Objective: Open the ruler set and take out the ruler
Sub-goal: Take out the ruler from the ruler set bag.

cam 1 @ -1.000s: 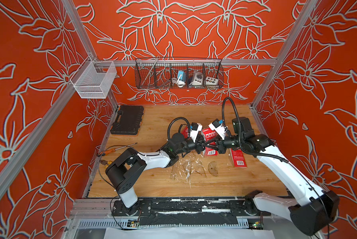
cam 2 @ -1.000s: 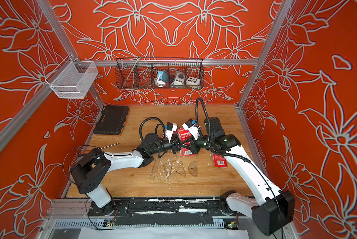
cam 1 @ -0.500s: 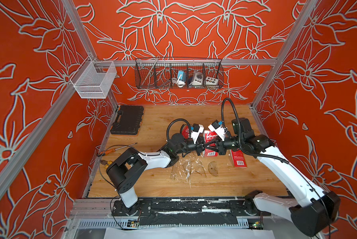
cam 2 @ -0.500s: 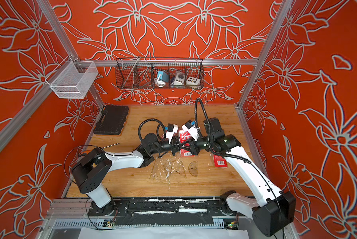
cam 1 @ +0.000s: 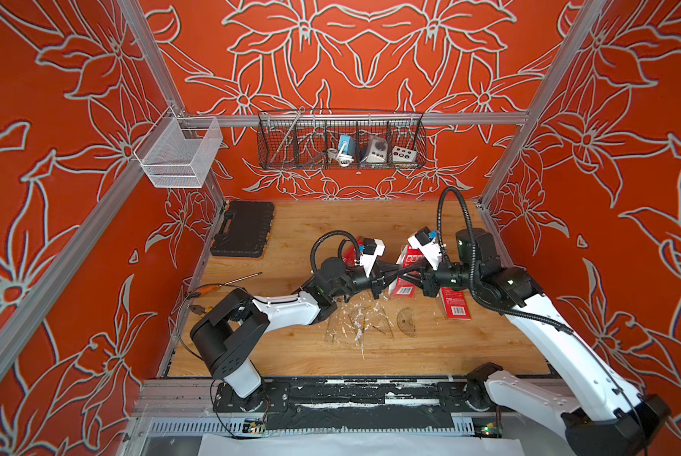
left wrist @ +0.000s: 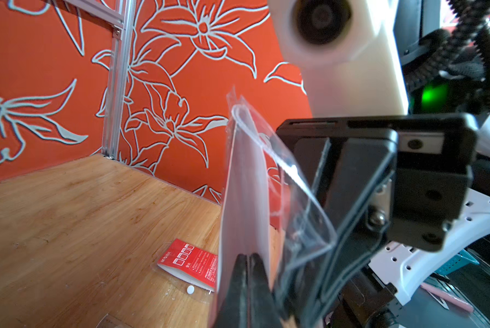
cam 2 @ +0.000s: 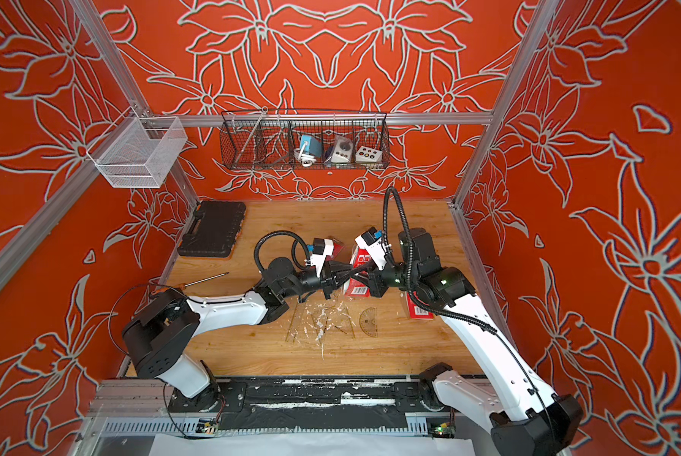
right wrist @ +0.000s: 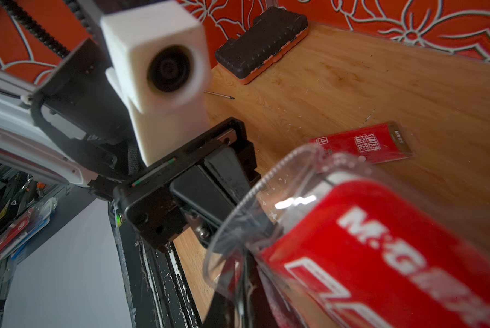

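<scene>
The ruler still has to come out of the ruler set's opening, so my left gripper should next pull it away while my right gripper keeps hold of the ruler set.
The ruler set is a clear plastic pouch with a red card inside, held in the air over the middle of the table between both arms. My left gripper is shut on one wall of it; in the left wrist view its tips pinch the white back of the ruler set. My right gripper is shut on the opposite clear wall. In the right wrist view the ruler set fills the lower right of the frame, its mouth pulled apart. Both top views show the same hold on the ruler set. The ruler itself is hidden.
Clear set squares and a protractor lie on the table below the grippers. Two more red packs lie nearby. A black tool case and a screwdriver sit at the left. Wire baskets hang behind.
My left gripper has closed from partly open onto the pouch wall. The right gripper has kept its hold, and both arms have moved a little apart.
</scene>
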`<action>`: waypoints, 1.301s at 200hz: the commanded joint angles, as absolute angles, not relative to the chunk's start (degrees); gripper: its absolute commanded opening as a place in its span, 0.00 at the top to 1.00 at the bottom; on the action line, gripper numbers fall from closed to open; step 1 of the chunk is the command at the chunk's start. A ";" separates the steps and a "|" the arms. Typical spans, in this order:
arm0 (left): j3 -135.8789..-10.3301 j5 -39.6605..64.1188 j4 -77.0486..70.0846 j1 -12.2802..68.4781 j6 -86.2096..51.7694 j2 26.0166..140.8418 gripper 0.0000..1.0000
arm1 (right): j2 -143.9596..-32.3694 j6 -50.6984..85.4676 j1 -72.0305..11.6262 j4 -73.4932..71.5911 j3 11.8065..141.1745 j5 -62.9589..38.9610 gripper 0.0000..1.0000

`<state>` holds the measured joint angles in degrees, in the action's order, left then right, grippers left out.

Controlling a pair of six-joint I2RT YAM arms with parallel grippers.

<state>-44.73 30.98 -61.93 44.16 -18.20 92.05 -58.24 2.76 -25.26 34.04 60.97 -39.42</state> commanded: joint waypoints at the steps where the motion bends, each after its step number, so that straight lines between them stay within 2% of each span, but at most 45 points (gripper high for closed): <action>1: -43.34 32.47 -59.54 45.01 -14.72 90.29 1.00 | -57.22 4.70 -24.24 27.32 60.38 -35.01 1.00; 54: -41.72 28.75 -60.45 45.00 -14.19 88.31 1.00 | -57.21 4.48 -24.02 27.32 59.94 -35.41 1.00; 83: -41.41 23.33 -61.00 44.96 -15.02 86.86 1.00 | -57.68 3.77 -23.99 27.84 59.51 -37.79 1.00; 113: -45.05 20.90 -55.13 43.33 -16.76 84.84 1.00 | -59.39 1.37 -23.99 31.30 59.33 -37.87 1.00; 179: -52.21 27.46 -41.10 37.35 -21.20 79.15 1.00 | -62.29 1.36 -23.93 30.88 57.57 -33.43 1.00; 215: -52.57 32.22 -34.70 33.66 -22.85 76.71 1.00 | -63.75 1.38 -23.23 34.20 59.59 -25.73 1.00; 260: -48.50 42.67 -28.52 23.34 -26.42 78.45 1.00 | -65.91 1.16 -19.64 46.13 66.36 -11.43 1.00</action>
